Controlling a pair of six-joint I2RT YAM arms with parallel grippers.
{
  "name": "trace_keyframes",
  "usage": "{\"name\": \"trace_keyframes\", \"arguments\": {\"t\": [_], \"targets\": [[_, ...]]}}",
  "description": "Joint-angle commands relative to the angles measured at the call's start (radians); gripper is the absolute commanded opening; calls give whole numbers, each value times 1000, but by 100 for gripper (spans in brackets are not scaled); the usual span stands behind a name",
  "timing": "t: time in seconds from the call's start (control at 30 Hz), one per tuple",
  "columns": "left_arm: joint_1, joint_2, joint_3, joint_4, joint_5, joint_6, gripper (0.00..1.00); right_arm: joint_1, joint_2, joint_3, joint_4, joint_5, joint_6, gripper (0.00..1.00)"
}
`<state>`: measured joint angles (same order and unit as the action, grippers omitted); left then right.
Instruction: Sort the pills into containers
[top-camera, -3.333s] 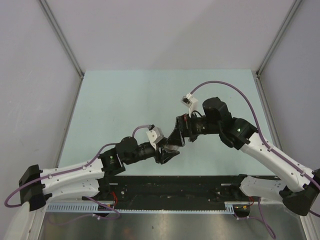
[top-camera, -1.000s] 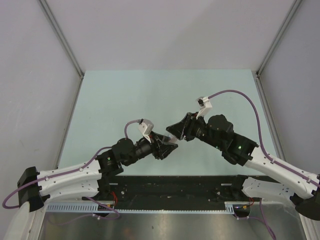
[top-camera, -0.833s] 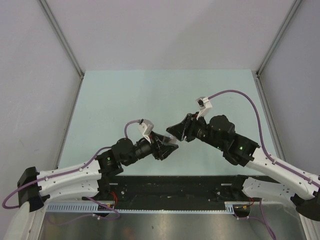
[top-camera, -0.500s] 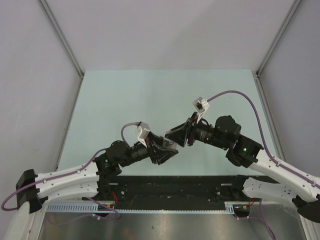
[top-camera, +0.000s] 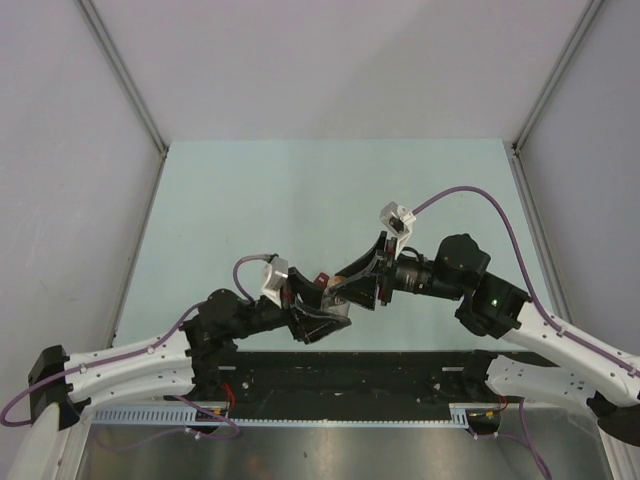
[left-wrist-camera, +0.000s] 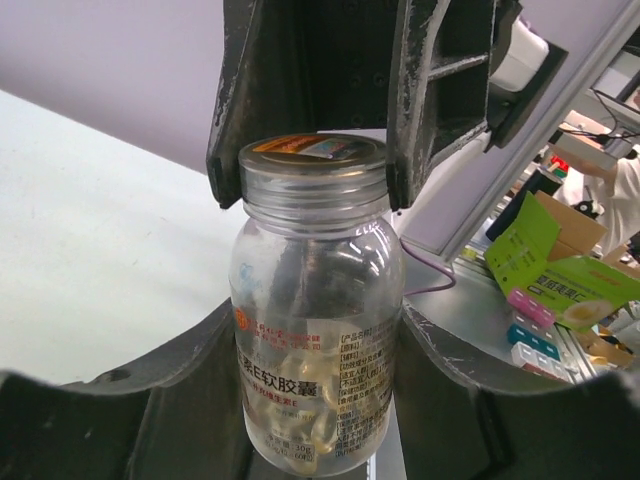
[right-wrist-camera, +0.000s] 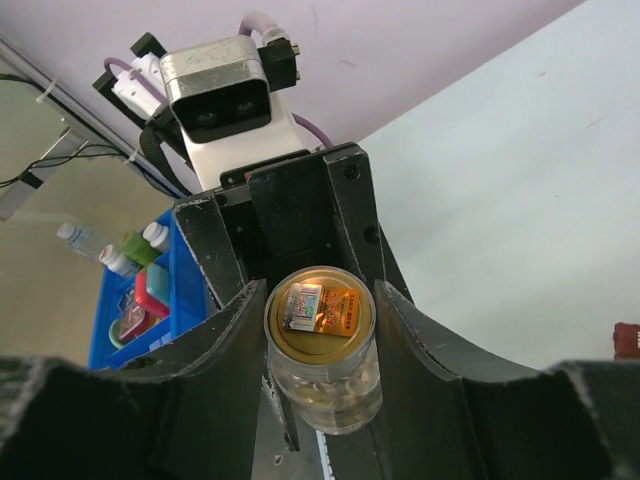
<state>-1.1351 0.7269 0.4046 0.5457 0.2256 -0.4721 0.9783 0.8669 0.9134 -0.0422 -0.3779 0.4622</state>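
I keep turning the cap (right-wrist-camera: 319, 318) with my right gripper until its turn ends, and then let go. My right gripper spans only the cap, and my left gripper is holding the bottle's body (left-wrist-camera: 318, 385).
A small clear bottle (left-wrist-camera: 315, 300) with pale yellowish pills (right-wrist-camera: 330, 390) inside hangs above the table's near middle, held between both grippers. My left gripper (left-wrist-camera: 315, 335) is shut on the bottle's body, one finger on each side. My right gripper (right-wrist-camera: 320, 300) is shut on the bottle's cap (right-wrist-camera: 320, 305), which has a gold top with a sticker. In the top view the two grippers (top-camera: 340, 295) meet nose to nose. A small dark red box (top-camera: 320, 279), likely the container, lies on the table just behind them and shows at an edge of the right wrist view (right-wrist-camera: 628, 340).
The pale green table (top-camera: 250, 200) is walled by grey panels on three sides. A black and metal rail (top-camera: 340, 395) runs along the near edge. Off the table are a blue bin of bottles (right-wrist-camera: 140, 290) and a green carton (left-wrist-camera: 555, 280).
Both grippers, with the bottle between them, have moved toward the near edge and a little left. The dark red box now shows behind them. The right gripper has closed on the cap; the left grip has not changed.
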Motion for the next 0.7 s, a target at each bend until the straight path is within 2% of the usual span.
{"name": "trace_keyframes", "arguments": {"t": [0.0, 0.4, 0.67], "targets": [[-5, -26, 0, 85, 46, -16, 0, 5, -35, 2, 1, -49, -26, 6], [-3, -1, 26, 148, 155, -22, 0, 7, -40, 2, 65, -173, -46, 5], [-5, 38, 43, 197, 285, -31, 1, 7, -45, 2, 91, -283, -74, 5]]}}
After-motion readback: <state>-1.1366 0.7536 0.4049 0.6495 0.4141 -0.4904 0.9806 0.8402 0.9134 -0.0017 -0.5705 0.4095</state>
